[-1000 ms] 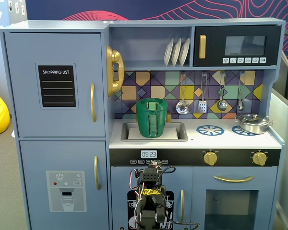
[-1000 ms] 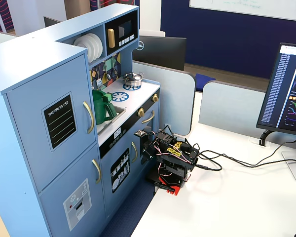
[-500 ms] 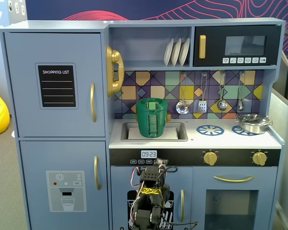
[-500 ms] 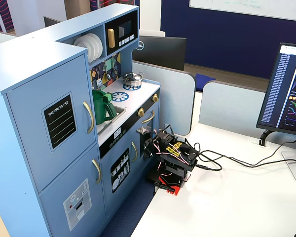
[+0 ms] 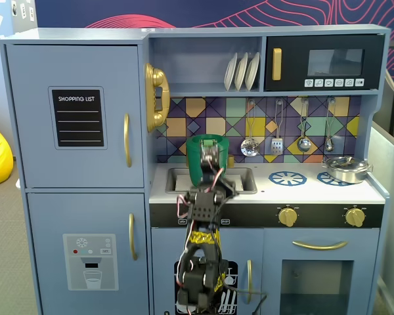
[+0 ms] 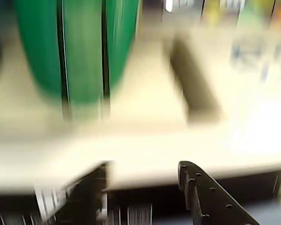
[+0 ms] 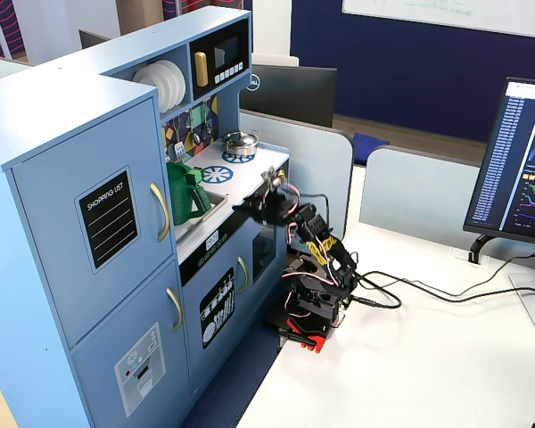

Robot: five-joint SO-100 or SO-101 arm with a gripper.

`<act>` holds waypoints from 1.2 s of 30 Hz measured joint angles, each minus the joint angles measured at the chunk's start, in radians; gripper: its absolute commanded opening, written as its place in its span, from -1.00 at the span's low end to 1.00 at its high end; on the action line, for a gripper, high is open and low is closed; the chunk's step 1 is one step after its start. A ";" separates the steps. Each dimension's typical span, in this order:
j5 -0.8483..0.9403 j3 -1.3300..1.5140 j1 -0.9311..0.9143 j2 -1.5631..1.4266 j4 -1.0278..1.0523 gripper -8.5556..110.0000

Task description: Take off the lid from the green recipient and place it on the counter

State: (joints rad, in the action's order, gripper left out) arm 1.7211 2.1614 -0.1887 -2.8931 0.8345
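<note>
My gripper is about to lift the lid (image 5: 207, 137), which has the pale square knob at its front edge. I expect the lid to come loose and stick out past my gripper.
The green recipient (image 5: 200, 164) stands in the sink, at the left of the counter. It also shows in a fixed view from the side (image 7: 184, 194) and, blurred, at the upper left of the wrist view (image 6: 79, 47). A green lid (image 5: 208, 139) with a pale square knob sits on it. My gripper (image 5: 211, 161) is raised in front of the recipient, near the counter's front edge (image 7: 269, 183). It is open and empty. One black finger (image 6: 203, 194) shows at the lower right of the wrist view, and the other, blurred, at the lower left.
A recessed sink (image 5: 243, 182) lies under the recipient. Blue burner rings (image 5: 287, 178) and a silver metal pot (image 5: 347, 168) are further right. Utensils hang on the tiled back wall (image 5: 276, 125). Gold knobs (image 5: 287, 216) line the front panel.
</note>
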 measured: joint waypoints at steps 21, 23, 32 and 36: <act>-0.046 -0.249 0.066 0.448 -0.439 -0.27; -0.046 -0.267 0.080 0.479 -0.439 -0.27; -0.046 -0.333 0.107 0.588 -0.451 -0.29; -0.046 -0.351 0.124 0.629 -0.479 -0.30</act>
State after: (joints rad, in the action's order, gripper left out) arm 1.6751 1.8101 -0.0644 -2.2642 0.3559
